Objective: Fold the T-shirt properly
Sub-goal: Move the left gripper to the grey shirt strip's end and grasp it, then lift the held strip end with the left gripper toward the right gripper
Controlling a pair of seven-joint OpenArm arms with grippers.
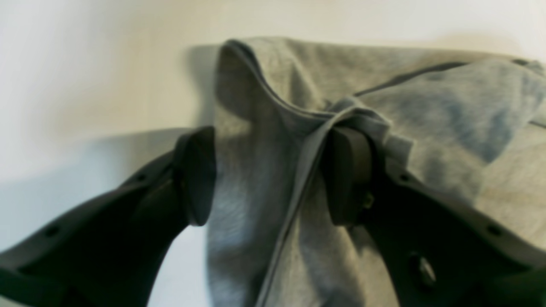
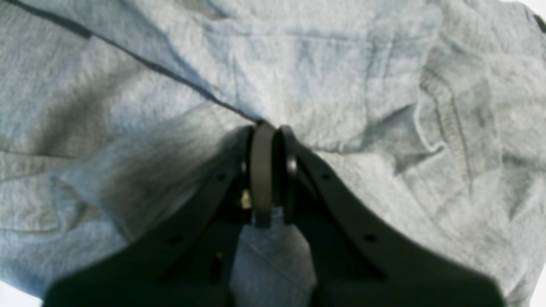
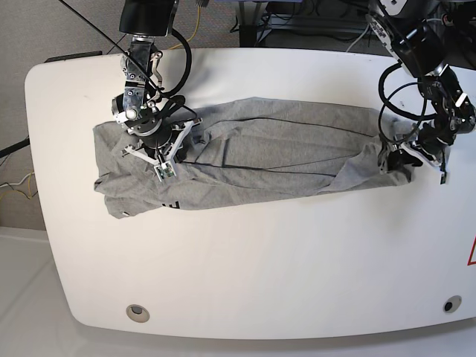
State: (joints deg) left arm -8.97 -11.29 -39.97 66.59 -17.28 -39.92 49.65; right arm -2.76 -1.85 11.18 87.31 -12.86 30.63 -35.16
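The T-shirt's raised edge [image 1: 306,176] is between my left gripper's open fingers at its loose end [image 3: 401,177], so I keep closing them until they pinch that edge tight.
The heather-grey T-shirt [image 3: 275,149] lies in a long, rumpled band across the white table [image 3: 260,260], plain side up, with a bit of black print showing at its lower left edge. At its left end my right gripper [image 3: 160,155] is shut. In the right wrist view its tips [image 2: 266,128] pinch a gathered fold of the T-shirt [image 2: 341,64], and creases radiate from them. My left gripper [image 3: 398,156] sits at the shirt's right end. The left wrist view shows this gripper [image 1: 271,170] open, with a hem of the T-shirt [image 1: 426,106] draped over one finger [image 1: 347,179].
Bare white tabletop stretches in front of the shirt down to the near edge, where two round fittings [image 3: 136,312] [image 3: 448,303] sit at the corners. Black cables [image 3: 182,59] hang around both arms at the back. A narrow strip of table lies behind the shirt.
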